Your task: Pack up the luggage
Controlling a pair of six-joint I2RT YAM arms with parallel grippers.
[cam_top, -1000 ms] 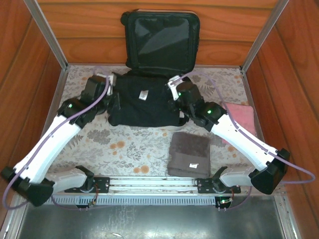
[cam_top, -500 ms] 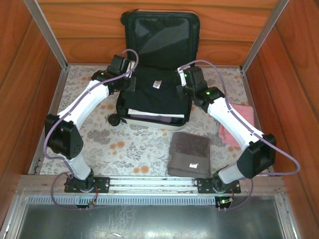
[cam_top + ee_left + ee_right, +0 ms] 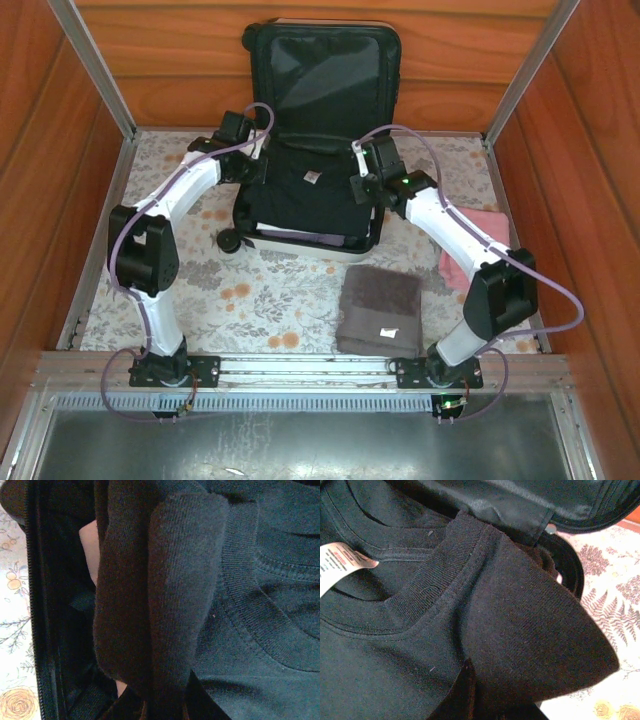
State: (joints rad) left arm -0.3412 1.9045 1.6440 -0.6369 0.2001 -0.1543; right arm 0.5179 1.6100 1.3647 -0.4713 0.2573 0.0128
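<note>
I should use my right gripper to tuck the black shirt's shoulder fold (image 3: 552,622) down inside the luggage's rim (image 3: 557,550) before I take the brown towel, because the fold sticks out over the luggage's side edge.
The luggage (image 3: 310,243) lies open at the back of the table, its black-lined lid (image 3: 322,75) leaning on the wooden wall. A black shirt (image 3: 305,195) with a small white label is spread in the lower half, over lighter folded clothes. My left gripper (image 3: 252,160) is at the shirt's left shoulder and my right gripper (image 3: 360,175) at its right shoulder. Each is shut on a pinched fold of the shirt. In the left wrist view the fold (image 3: 175,605) rises from the gripper (image 3: 165,710) beside the zipper trim (image 3: 35,605). The right wrist view shows the collar, the label (image 3: 340,562) and the gripper (image 3: 480,700).
A folded brown towel (image 3: 378,308) lies on the flowered tablecloth in front of the luggage. A pink cloth (image 3: 480,235) lies to the right, partly under the right arm. Wooden walls close in the back and both sides.
Both arms have carried the black shirt from the air over the luggage down into its lower half. Both arms have stretched forward. Both grips stayed shut.
</note>
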